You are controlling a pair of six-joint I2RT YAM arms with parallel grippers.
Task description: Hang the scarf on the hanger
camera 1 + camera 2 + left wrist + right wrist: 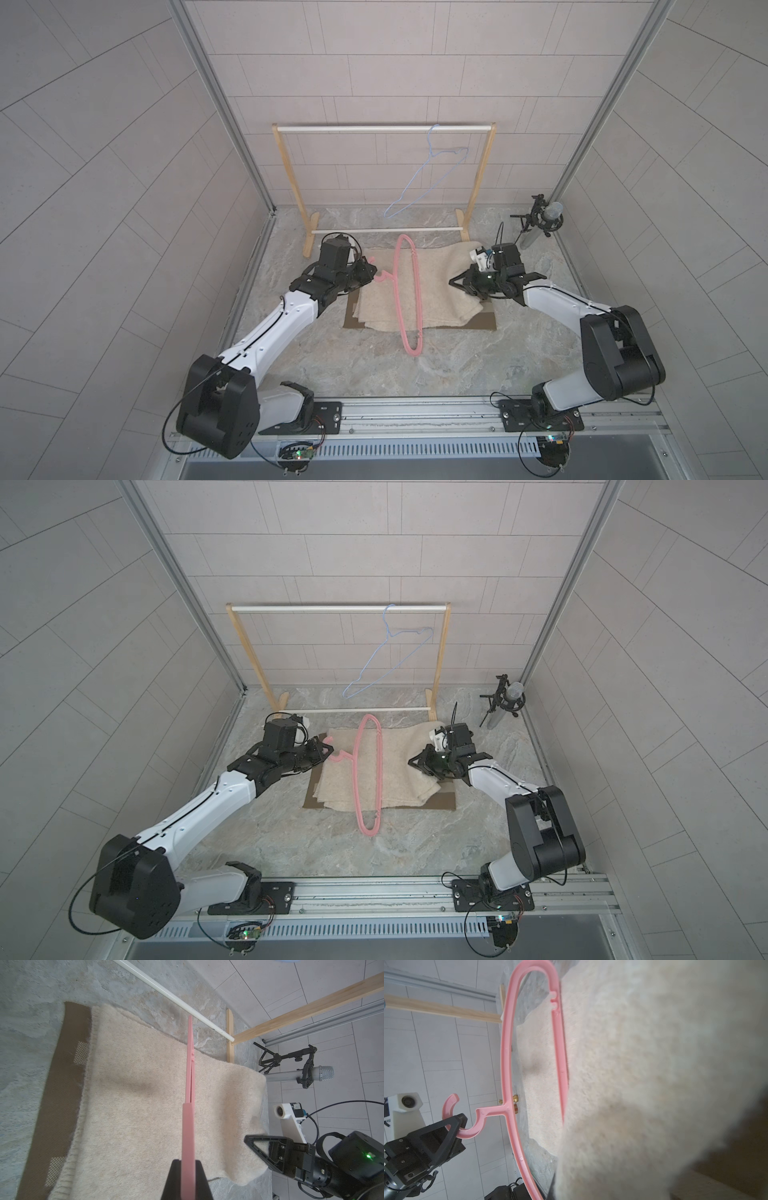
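Observation:
The pink hanger's bottom bar (417, 288) lies across the middle of the scarf. My right gripper should go on folding the scarf's edge over that bar until the edge reaches the top bar (397, 294).
A cream scarf (440, 291) (399, 775) lies on the table. A pink plastic hanger (398, 299) (356, 779) stands on edge across it. My left gripper (371, 272) (328, 749) (188, 1169) is shut on the hanger's hook, and the hanger (190, 1076) runs away from it edge-on. My right gripper (453, 282) (411, 761) is shut on the scarf's right edge. In the right wrist view the bunched scarf (654, 1084) fills the right half of the frame and hides those jaws. The hanger (506, 1053) stands beyond it.
A brown mat (484, 322) (62, 1068) lies under the scarf. Behind it stands a wooden rack (484, 166) with white rails, and a blue wire hanger (428, 174) hangs on it. A microphone on a stand (540, 224) occupies the back right corner.

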